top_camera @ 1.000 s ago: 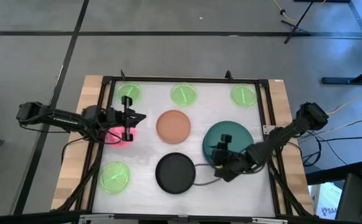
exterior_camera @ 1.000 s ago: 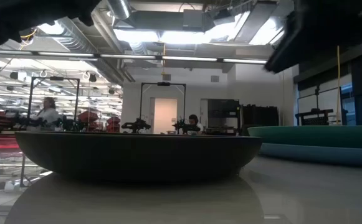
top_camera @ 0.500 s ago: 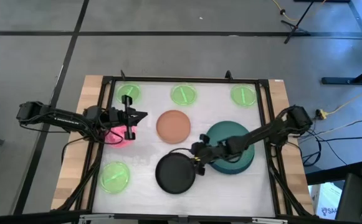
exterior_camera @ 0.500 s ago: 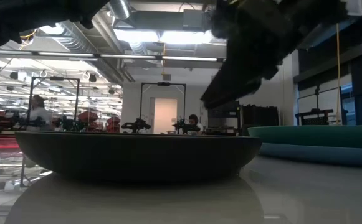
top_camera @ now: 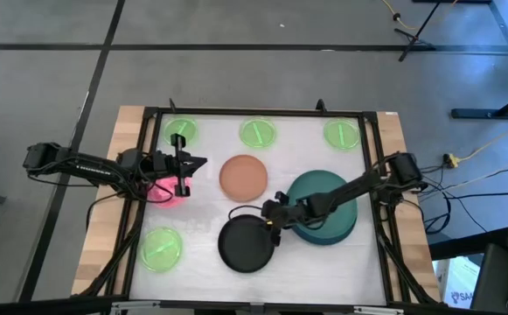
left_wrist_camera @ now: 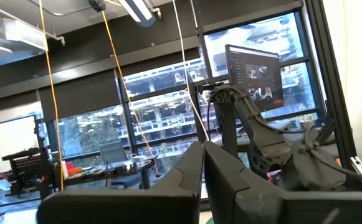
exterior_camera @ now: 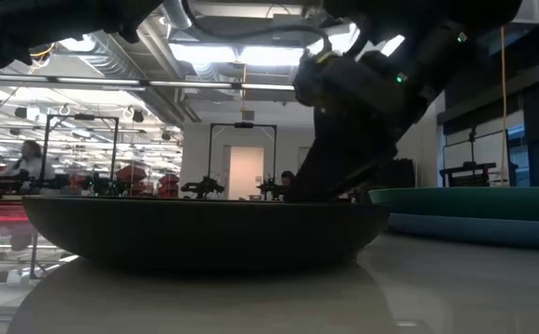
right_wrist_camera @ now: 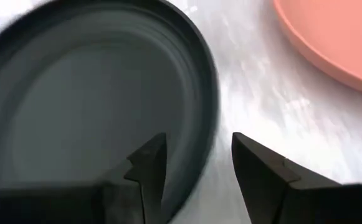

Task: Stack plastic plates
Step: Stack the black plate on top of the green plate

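The black plate (top_camera: pixel 246 244) looks narrower than the dark green plate (top_camera: pixel 316 185). The black plate will therefore fit inside the green plate's rim when I lower it there.
The black plate (top_camera: pixel 243 244) (exterior_camera: pixel 204 232) (right_wrist_camera: pixel 87 106) rests flat on the white table. My right gripper (top_camera: pixel 272 215) (right_wrist_camera: pixel 196 146) (exterior_camera: pixel 343 139) is open at its right rim (right_wrist_camera: pixel 210 118), one finger over the plate's inside and one outside; no touch shows. A dark green plate (top_camera: pixel 322 199) (exterior_camera: pixel 473 201) sits on a blue one (top_camera: pixel 323 234) (exterior_camera: pixel 473 227). The tan-orange plate (top_camera: pixel 243 177) (right_wrist_camera: pixel 336 37) lies mid-table. My left gripper (top_camera: pixel 184 164) (left_wrist_camera: pixel 204 152) is shut, holds nothing, and hovers over the pink plate (top_camera: pixel 168 192).
Lime-green plates lie along the far edge (top_camera: pixel 181 131) (top_camera: pixel 258 133) (top_camera: pixel 342 133), and one sits near the left corner (top_camera: pixel 161 248). A black frame (top_camera: pixel 262 113) borders the table. Bare table shows between the black and pink plates.
My right gripper has swung toward the table's left, from beside the near edge of the green and blue plates to the black plate's right rim, and has come down behind that plate in the low view. The plates have stayed put.
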{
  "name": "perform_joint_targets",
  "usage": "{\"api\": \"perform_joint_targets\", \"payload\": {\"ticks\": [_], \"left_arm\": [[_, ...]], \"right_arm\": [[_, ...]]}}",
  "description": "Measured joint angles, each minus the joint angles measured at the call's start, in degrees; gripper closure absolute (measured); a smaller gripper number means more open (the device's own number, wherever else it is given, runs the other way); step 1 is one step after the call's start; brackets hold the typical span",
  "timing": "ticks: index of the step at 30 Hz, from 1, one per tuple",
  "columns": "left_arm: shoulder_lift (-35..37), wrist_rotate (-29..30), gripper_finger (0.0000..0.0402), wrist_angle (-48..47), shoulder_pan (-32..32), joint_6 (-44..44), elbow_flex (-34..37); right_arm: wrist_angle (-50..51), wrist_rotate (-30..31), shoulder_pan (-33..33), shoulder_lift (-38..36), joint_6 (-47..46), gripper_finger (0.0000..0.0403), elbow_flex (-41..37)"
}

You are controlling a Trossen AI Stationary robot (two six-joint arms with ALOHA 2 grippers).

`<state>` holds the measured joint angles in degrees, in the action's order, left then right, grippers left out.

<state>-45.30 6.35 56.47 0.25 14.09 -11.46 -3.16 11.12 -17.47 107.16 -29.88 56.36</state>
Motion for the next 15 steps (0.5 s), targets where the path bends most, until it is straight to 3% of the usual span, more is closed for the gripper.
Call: {"api": "perform_joint_targets", "payload": {"ticks": [5,13,15], "left_arm": [[0.0,-0.01,0.0392,0.02,0.0,-0.02,0.0],[-0.02,-0.02,0.0392,-0.09,0.0,-0.02,0.0],[-0.02,0.0,0.0392,-0.1,0.0,-0.05,0.0]], "right_arm": [[0.17,-0.54,-0.09,0.83,-0.54,0.0247,0.0],[0.11,-0.12,0.0,0.8,0.3,0.0378,0.02],[0.04,0.31,0.0,0.79,1.19,0.0395,0.02]]}}
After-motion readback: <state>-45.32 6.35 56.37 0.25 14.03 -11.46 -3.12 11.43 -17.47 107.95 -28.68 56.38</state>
